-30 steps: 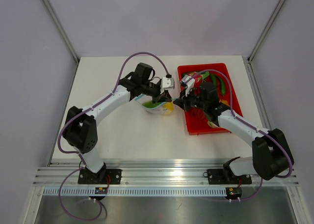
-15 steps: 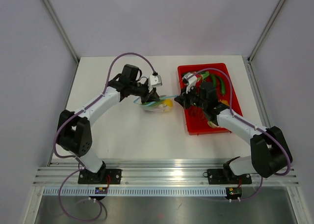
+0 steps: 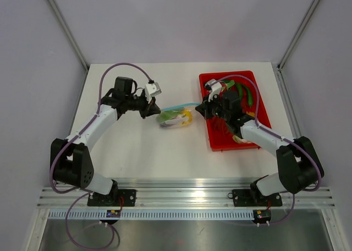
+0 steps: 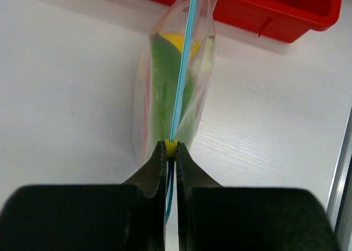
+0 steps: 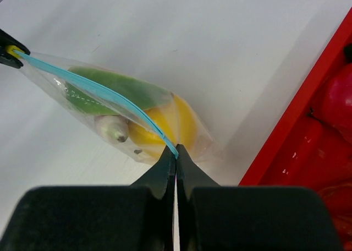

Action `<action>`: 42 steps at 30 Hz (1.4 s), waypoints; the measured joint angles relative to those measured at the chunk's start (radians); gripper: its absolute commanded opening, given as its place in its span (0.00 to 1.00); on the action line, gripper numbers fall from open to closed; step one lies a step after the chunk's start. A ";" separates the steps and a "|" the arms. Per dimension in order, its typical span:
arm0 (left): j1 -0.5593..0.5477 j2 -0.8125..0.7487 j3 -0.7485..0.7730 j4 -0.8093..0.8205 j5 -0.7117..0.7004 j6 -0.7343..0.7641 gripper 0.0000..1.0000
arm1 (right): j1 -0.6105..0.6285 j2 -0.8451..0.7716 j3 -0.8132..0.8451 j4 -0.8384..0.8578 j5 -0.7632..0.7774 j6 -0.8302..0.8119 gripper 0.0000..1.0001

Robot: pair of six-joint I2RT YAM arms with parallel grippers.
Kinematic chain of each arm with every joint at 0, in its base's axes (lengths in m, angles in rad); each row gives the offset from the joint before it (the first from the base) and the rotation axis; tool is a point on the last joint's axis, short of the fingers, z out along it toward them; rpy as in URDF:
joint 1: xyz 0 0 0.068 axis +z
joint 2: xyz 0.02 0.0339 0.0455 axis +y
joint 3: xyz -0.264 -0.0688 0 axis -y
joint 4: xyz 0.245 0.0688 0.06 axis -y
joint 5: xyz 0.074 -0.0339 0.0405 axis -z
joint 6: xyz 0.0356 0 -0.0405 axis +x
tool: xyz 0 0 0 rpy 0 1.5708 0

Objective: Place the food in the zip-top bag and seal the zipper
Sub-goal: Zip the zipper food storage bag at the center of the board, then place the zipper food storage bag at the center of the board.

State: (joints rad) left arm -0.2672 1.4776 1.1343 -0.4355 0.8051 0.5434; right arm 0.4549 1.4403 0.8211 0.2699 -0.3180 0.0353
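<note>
I keep moving my left gripper away from the red tray and then let go of the bag over open table (image 3: 163,141), since the light-blue zipper (image 4: 183,69) is closed up to the yellow slider.
The zip-top bag (image 3: 177,119) hangs stretched between my two grippers, just left of the red tray. Food shows inside it: a round yellow fruit (image 5: 165,129), a green piece (image 5: 118,86) and a pale piece (image 5: 113,129). My left gripper (image 3: 155,109) is shut on the small yellow slider (image 4: 171,147) at the near end of the light-blue zipper (image 4: 184,64). At the tray side, my right gripper (image 5: 176,153) is shut on the other end of the zipper (image 5: 99,88), at the bag's corner. The strip runs taut as one line between the two grips.
The red tray (image 3: 210,135) stands at the right of the white table, with green and red toy pieces (image 3: 242,91) in it. Its rim (image 5: 297,124) is close beside my right gripper. Grey walls enclose the table at the back and sides.
My left gripper has slid leftward along the zipper, away from the right gripper, and the bag is now pulled out flat between them. The right gripper has stayed at the tray's edge.
</note>
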 measured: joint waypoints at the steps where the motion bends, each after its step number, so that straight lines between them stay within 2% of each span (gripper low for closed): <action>1: 0.010 -0.014 -0.013 0.001 -0.003 -0.003 0.00 | 0.000 0.005 0.002 0.002 0.007 0.007 0.00; 11: 0.102 -0.101 -0.113 0.023 -0.015 -0.026 0.00 | -0.002 0.030 0.007 0.034 0.029 0.050 0.00; 25: 0.130 -0.101 -0.131 0.064 -0.013 -0.082 0.00 | -0.002 0.075 0.055 0.047 0.006 0.057 0.00; 30: 0.149 -0.055 -0.060 0.095 -0.056 -0.110 0.00 | -0.010 0.166 0.183 0.046 -0.011 0.037 0.00; 37: 0.186 0.037 0.051 0.206 -0.120 -0.177 0.00 | -0.027 0.335 0.452 0.032 -0.052 -0.032 0.00; 38: 0.190 0.038 0.052 0.217 -0.125 -0.185 0.00 | -0.027 0.348 0.471 0.031 -0.068 -0.042 0.02; 39: 0.195 0.038 0.052 0.223 -0.129 -0.196 0.03 | -0.027 0.359 0.481 0.029 -0.084 -0.054 0.06; 40: 0.198 0.038 0.051 0.229 -0.132 -0.204 0.12 | -0.026 0.363 0.483 0.024 -0.097 -0.066 0.11; 41: 0.201 0.036 0.048 0.232 -0.135 -0.214 0.37 | -0.022 0.365 0.480 0.012 -0.109 -0.082 0.18; 42: 0.204 0.032 0.042 0.233 -0.138 -0.218 0.48 | -0.017 0.364 0.468 0.007 -0.115 -0.095 0.27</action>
State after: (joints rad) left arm -0.0635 1.5101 1.1763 -0.2028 0.6674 0.3256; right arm 0.4381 1.8042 1.2888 0.2771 -0.4328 -0.0601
